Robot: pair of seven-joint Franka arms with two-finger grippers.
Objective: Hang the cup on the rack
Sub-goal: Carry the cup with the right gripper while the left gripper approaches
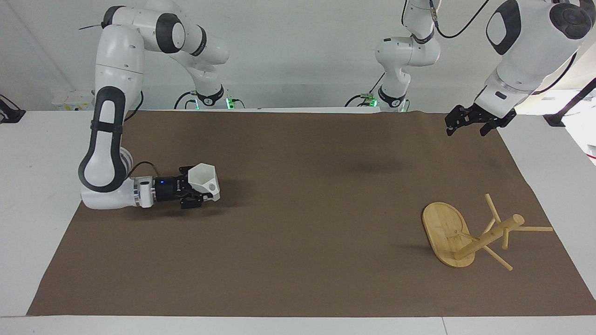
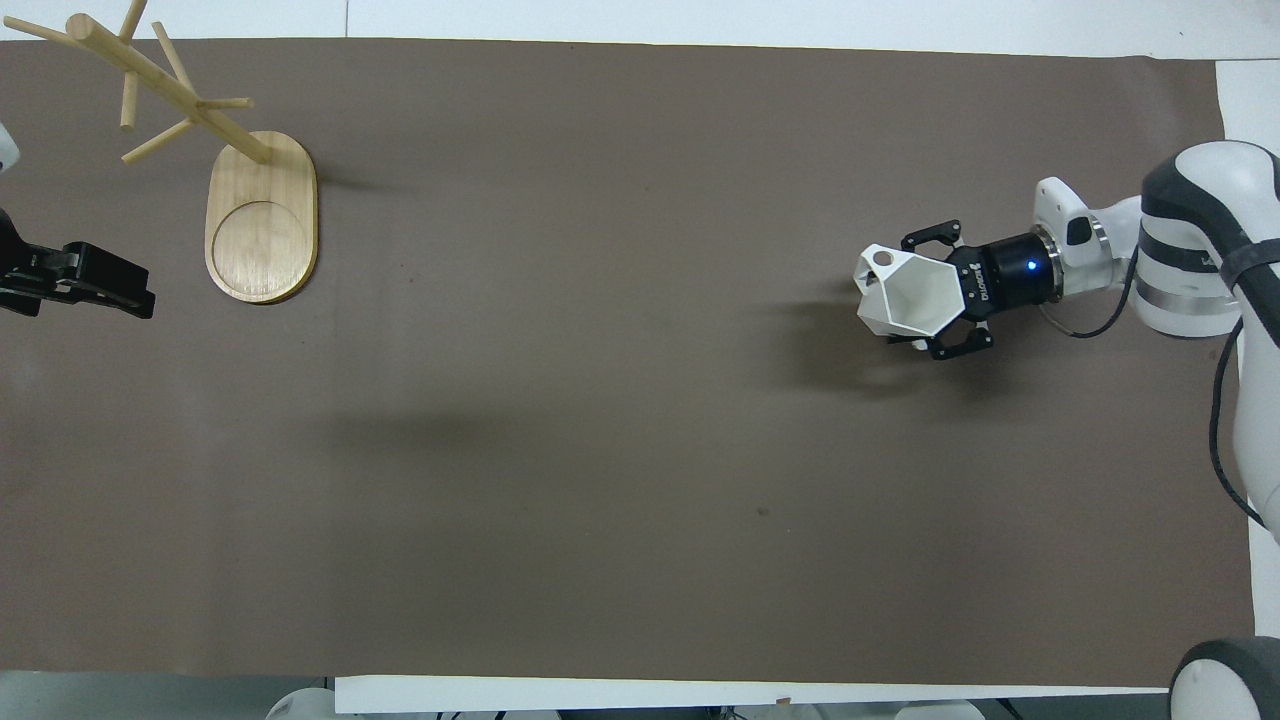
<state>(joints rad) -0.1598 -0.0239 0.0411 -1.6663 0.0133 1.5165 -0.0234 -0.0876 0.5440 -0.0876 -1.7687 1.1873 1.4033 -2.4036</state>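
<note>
I should take the cup's rim (image 1: 206,165) with my left gripper over the middle of the mat, because the rack (image 2: 199,109) is next to my left gripper and far from the cup in my right gripper.
The white faceted cup (image 1: 203,178) (image 2: 912,296) is held clear of the brown mat, mouth tilted upward and handle pointing away from the wrist. My right gripper (image 1: 198,189) (image 2: 938,296) is shut on it, reaching in level over the mat at the right arm's end of the table. The bamboo rack (image 1: 486,236) (image 2: 175,88) stands on its oval base (image 1: 440,224) (image 2: 260,240) at the left arm's end, pegs bare. My left gripper (image 1: 466,130) (image 2: 112,290) waits open in the air over the mat's corner, beside the rack and apart from it.
A brown mat (image 1: 298,223) (image 2: 620,420) covers most of the white table (image 1: 28,153). Both arm bases (image 1: 298,100) with cables stand at the robots' edge of the table. Nothing else lies on the mat between cup and rack.
</note>
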